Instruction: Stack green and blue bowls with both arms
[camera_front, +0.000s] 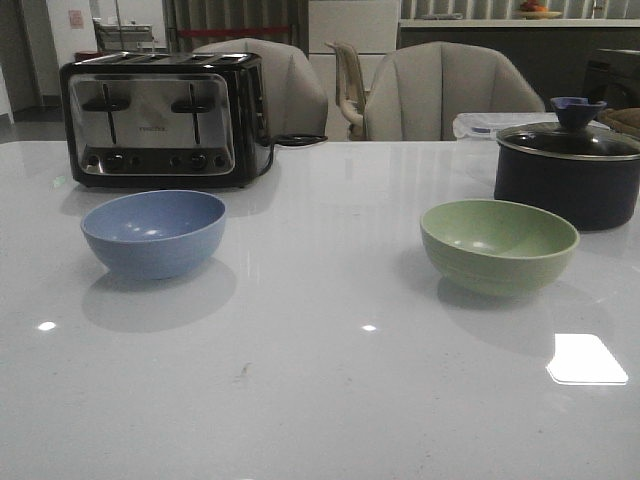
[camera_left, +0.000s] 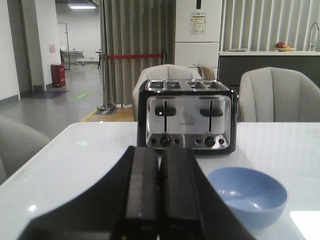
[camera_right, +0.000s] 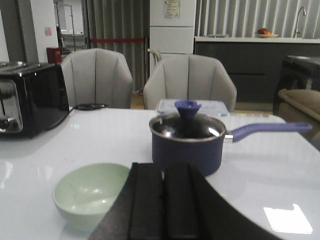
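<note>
The robot sees the green bowl far from the blue bowl, so its right gripper should first put the green bowl midway, and then its left gripper should stack the blue bowl.
The dusty blue bowl stands upright and empty on the left of the white table. The pale green bowl stands upright and empty on the right. They are well apart. Neither arm shows in the front view. In the left wrist view my left gripper is shut and empty, back from the blue bowl. In the right wrist view my right gripper is shut and empty, beside and short of the green bowl.
A chrome and black toaster stands behind the blue bowl. A dark blue lidded pot with a long handle stands just behind the green bowl. A clear container and grey chairs are at the far edge.
</note>
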